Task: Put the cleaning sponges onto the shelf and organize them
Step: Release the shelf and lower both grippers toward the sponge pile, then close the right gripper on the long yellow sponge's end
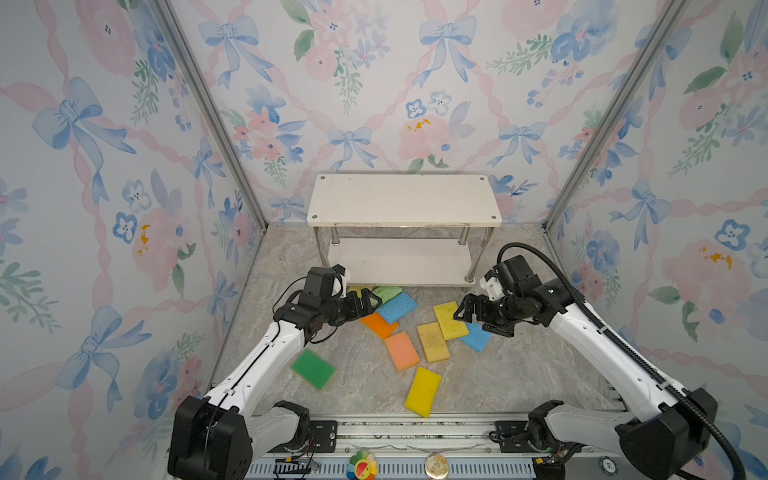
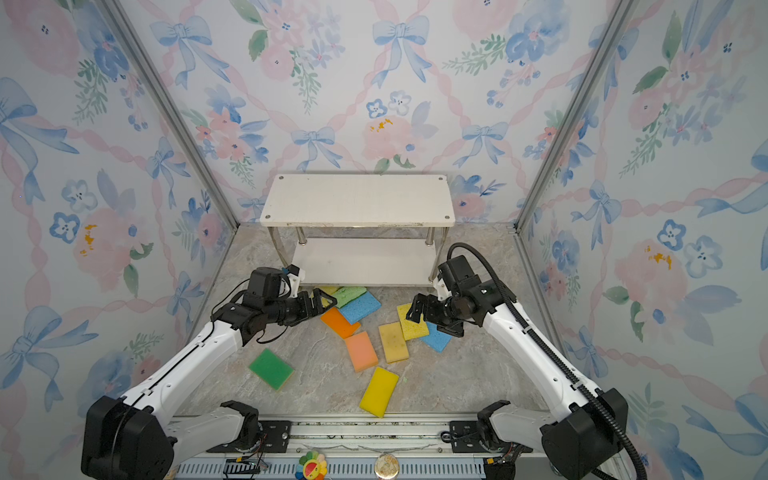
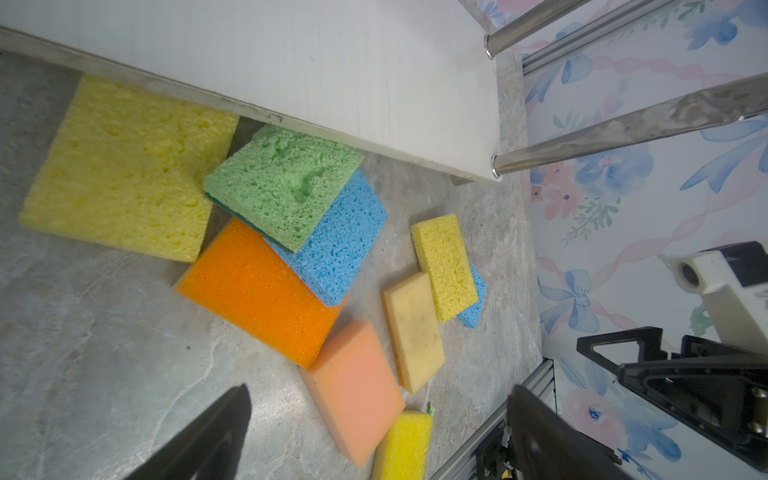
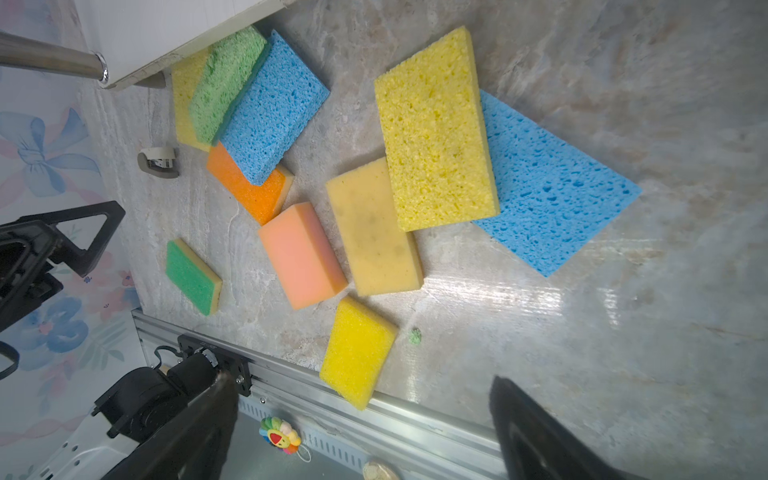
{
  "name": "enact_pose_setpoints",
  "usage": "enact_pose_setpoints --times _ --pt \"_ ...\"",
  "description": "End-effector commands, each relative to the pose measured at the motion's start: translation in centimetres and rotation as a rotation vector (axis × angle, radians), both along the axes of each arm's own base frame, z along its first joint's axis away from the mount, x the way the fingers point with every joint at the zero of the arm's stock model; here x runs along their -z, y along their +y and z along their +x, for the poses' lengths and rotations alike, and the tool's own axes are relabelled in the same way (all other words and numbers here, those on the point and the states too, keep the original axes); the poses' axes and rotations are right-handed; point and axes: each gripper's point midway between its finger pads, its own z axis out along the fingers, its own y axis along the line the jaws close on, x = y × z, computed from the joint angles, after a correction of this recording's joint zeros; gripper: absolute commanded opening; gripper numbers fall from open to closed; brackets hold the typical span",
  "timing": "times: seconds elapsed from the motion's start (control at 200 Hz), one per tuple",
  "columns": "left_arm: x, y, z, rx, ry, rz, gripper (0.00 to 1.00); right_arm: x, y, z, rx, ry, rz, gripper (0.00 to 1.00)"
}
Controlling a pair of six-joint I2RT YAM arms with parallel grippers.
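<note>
The porous yellow sponge lies on top of the second blue sponge, and its narrow end faces the open fingers. My right gripper keeps going down until the fingers are on both sides of that narrow end.
The white two-tier shelf stands at the back with both boards bare. Several sponges lie on the floor in front of it. A light green one rests on a blue one and an orange one; a pale yellow one pokes under the lower board. Peach, stained tan, bright yellow and dark green sponges lie on the floor, and a porous yellow one lies partly on a second blue one. My left gripper hovers open over the left pile. My right gripper hovers open by the porous yellow sponge.
Floral walls close in the back and both sides. An aluminium rail runs along the front edge, with a flower toy below it. Metal posts hold up the shelf. A small grey clip lies by the shelf's left foot.
</note>
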Motion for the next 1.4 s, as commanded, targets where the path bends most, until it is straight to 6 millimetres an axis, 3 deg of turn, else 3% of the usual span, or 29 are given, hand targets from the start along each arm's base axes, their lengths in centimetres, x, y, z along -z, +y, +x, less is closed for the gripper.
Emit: enact_pose_setpoints --times 0.0,0.24,0.355,0.445,0.7,0.93,1.115,1.395 --pt "-0.9 -0.3 0.0 0.008 -0.020 -0.018 0.98 0.2 0.4 0.0 -0.022 -0.009 -0.037 0.95" --pt "-1.0 -0.5 0.4 0.009 -0.014 -0.018 0.98 2.3 0.3 -0.5 -0.030 0.029 -0.110 0.91" --pt "-1.0 -0.7 0.6 0.015 -0.013 -0.022 0.98 2.9 0.9 0.6 -0.044 0.026 -0.121 0.90" --pt "-0.9 -0.8 0.6 0.017 -0.010 -0.021 0.98 3.3 1.1 1.7 -0.105 0.007 -0.168 0.96" --pt "-0.6 -0.9 0.3 0.024 -0.008 -0.021 0.98 6.3 1.0 3.6 -0.196 0.048 -0.296 1.00" --pt "-0.2 -0.8 0.2 0.027 0.002 -0.014 0.98 8.1 -0.1 5.2 -0.164 0.071 -0.278 0.88" --pt "0.1 -1.0 0.5 0.036 0.010 -0.010 0.98 9.6 -0.2 6.2 -0.127 0.103 -0.216 0.71" --pt "0.4 -1.1 0.7 0.044 0.016 -0.003 0.98 12.0 -1.6 6.7 -0.074 0.157 -0.196 0.63"
